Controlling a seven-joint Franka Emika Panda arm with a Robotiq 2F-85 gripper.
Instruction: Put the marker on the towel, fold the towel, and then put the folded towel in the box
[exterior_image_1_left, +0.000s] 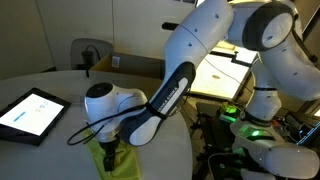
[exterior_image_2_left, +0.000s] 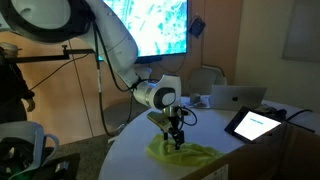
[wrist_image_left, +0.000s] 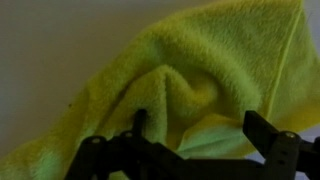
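Note:
A raised fold (wrist_image_left: 180, 98) well inside the towel sits between my gripper's open fingers, so I should move back to the towel's outer edge (exterior_image_2_left: 151, 149) and pinch there before folding.
The yellow-green towel (wrist_image_left: 190, 70) lies bunched and partly folded on the round white table (exterior_image_1_left: 60, 90), near its front edge (exterior_image_1_left: 100, 156) (exterior_image_2_left: 186, 152). My gripper (wrist_image_left: 200, 135) hangs just over the towel with its jaws wide apart, open, a raised fold of cloth lying between the dark fingers (wrist_image_left: 262, 130) without being pinched. In both exterior views the gripper (exterior_image_1_left: 108, 150) (exterior_image_2_left: 176, 140) points down onto the cloth. The marker is hidden. The brown cardboard box (exterior_image_1_left: 135, 62) stands on the table, partly covered by the arm.
A dark-framed tablet (exterior_image_1_left: 30, 112) (exterior_image_2_left: 255, 123) with a lit screen lies on the table away from the towel. An open laptop (exterior_image_2_left: 238, 95) sits at the far side. A chair (exterior_image_1_left: 90, 50) stands behind the table.

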